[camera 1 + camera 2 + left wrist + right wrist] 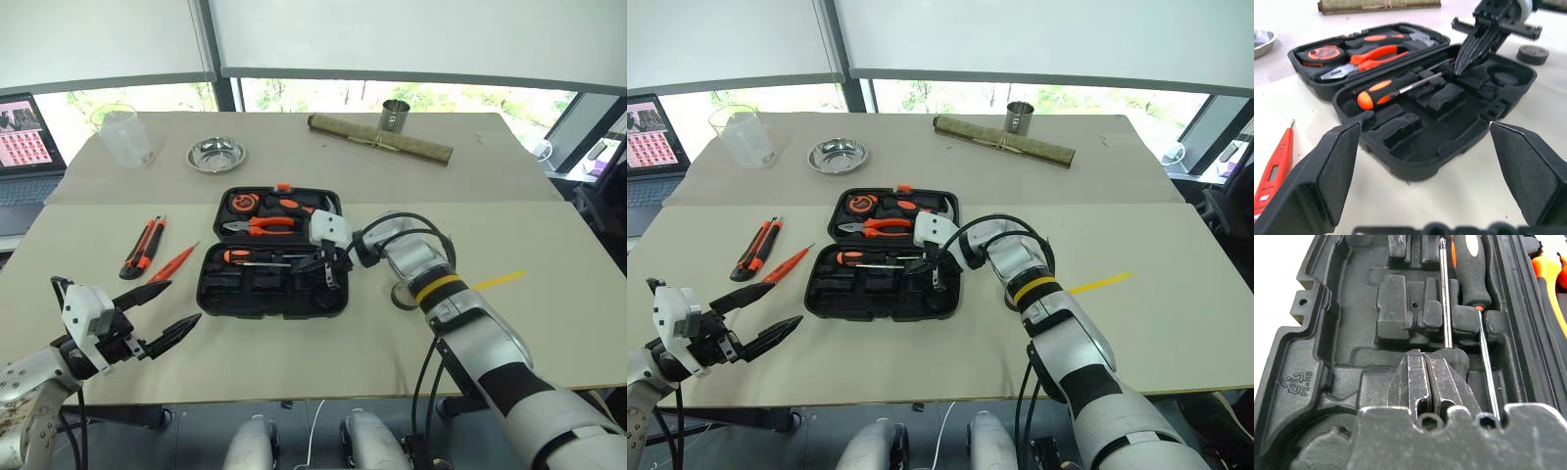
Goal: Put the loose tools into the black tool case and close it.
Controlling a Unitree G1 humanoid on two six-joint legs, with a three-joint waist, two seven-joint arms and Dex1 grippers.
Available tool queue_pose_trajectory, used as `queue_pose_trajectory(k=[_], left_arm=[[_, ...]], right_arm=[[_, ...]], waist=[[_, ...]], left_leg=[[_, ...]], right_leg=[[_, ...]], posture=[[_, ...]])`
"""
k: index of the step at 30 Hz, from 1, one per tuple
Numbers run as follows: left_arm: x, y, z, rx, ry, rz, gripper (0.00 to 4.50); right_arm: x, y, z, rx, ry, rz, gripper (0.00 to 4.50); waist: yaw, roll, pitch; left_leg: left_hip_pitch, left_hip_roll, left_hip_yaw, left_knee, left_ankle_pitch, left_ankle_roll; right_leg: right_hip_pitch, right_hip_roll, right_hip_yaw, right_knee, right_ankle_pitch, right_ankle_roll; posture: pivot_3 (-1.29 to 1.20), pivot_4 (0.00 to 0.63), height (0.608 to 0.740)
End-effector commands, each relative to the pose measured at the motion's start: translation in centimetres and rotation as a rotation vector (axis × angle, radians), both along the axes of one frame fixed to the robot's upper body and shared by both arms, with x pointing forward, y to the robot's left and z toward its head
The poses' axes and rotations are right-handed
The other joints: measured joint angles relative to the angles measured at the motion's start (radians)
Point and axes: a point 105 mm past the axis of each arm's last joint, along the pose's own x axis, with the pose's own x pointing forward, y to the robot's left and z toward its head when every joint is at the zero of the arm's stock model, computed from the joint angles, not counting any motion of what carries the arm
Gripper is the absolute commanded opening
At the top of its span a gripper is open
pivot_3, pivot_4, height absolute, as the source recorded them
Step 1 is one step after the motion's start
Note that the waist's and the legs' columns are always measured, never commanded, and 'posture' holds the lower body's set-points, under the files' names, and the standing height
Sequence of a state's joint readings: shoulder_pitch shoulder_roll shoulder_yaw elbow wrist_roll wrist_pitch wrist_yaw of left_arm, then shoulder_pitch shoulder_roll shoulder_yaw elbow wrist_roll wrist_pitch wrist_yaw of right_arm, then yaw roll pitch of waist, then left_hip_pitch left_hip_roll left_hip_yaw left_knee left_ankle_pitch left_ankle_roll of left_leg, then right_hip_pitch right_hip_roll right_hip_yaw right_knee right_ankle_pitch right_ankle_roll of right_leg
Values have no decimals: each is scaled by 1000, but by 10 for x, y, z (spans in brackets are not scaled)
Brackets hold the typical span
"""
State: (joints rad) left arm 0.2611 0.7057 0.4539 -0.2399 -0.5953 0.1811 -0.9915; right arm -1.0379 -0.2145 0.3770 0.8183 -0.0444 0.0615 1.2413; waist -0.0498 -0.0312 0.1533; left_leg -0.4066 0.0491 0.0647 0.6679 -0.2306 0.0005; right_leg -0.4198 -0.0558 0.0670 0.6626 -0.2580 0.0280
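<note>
I expect that when I close the case, its far half [279, 213] will fold over toward me with the orange latch to the front, because a hinge seam [263, 241] joins the halves.
The black tool case [211, 294] lies open in the middle of the table. In its near half lies an orange-black screwdriver [1382, 90], with a second thin metal shaft [1445, 298] beside it. My right gripper [1459, 68] is shut, its tips at the end of that shaft; I cannot tell if they pinch it. The utility knife [142, 247] and the slim orange tester screwdriver [174, 261] lie on the table left of the case. The dark tape roll [1533, 53] sits right of the case, by my right arm. My left gripper [184, 304] hangs open near the table's front left, empty.
Orange pliers [265, 225] and a tape measure [241, 203] sit in the case's far half. Further back stand a plastic cup [125, 137], a metal dish [217, 154], a rolled mat [380, 138] and a metal cup [395, 115]. A laptop [24, 147] is far left.
</note>
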Motion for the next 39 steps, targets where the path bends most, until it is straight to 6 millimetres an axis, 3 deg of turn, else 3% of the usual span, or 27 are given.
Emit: queue_pose_trajectory(k=[1, 3, 6, 9, 18, 30, 32, 35, 37, 39], left_arm=[[-3, 1, 8, 10, -12, 0, 4500], [-4, 0, 8, 6, -11, -1, 4500], [-5, 0, 9, -5, -16, 3, 4500], [-6, 0, 9, -12, -17, 8, 4500], [11, -10, 14, -35, -57, 0, 4500], [4, -16, 20, -31, -16, -4, 4500], [3, -17, 20, -36, -16, 4, 4500], [-2, -14, 21, -40, -29, 37, 4500], [-10, -3, 21, -52, -30, 90, 4500], [-19, 9, 21, -71, -26, 147, 4500]], right_arm=[[-5, 5, 16, 83, 40, 39, 60], [-16, 7, 30, 144, 55, 119, 60], [-17, 8, 50, 265, 61, 108, 60], [-12, 4, 52, 290, 67, 59, 60], [4, 7, 7, 156, 61, -67, 60], [11, 12, -19, 120, 165, -180, 60], [8, 15, -11, 165, 157, -140, 60], [-2, 18, 26, 363, 83, -14, 60], [-6, 6, 58, 556, 18, -3, 60], [-12, -12, 72, 637, -28, -6, 319]], waist=[[0, 0, 0], [1, 0, 0], [2, 0, 0], [3, 0, 0], [3, 0, 0], [-20, 0, 0], [-20, -1, 0], [-20, -1, 0], [-21, -1, 0], [-20, -1, 0]], left_leg=[[0, 0, 0, 0, 0, 0], [-1, 0, 0, 0, 0, 0], [-3, 0, -1, 0, 0, 0], [-3, 1, -2, -1, 0, 0], [-3, 0, 0, -1, 0, 0], [0, 1, -3, -2, 0, -1], [0, 1, -3, -2, 0, -1], [0, 1, -3, -3, 0, -1], [-2, 1, -3, -4, 0, -1], [-4, 1, -4, -5, 0, -1]], right_leg=[[0, 0, 0, 0, 0, 0], [-1, 0, 0, 1, 0, -1], [-2, 0, 0, 0, 0, -1], [-3, 0, 0, 0, 0, -1], [-3, 0, 0, 0, 0, -1], [-1, 0, 0, 0, 0, -1], [0, 0, 0, 0, 0, -1], [-1, 0, 1, 0, 0, -1], [-2, 0, 1, -1, 0, -1], [-4, -1, 1, -2, 0, -1]], posture=[[0, 150, 740], [0, 150, 740], [0, 150, 740], [0, 150, 740], [0, 150, 740], [0, 150, 740], [0, 150, 740], [0, 150, 740], [0, 150, 740], [0, 150, 740]])
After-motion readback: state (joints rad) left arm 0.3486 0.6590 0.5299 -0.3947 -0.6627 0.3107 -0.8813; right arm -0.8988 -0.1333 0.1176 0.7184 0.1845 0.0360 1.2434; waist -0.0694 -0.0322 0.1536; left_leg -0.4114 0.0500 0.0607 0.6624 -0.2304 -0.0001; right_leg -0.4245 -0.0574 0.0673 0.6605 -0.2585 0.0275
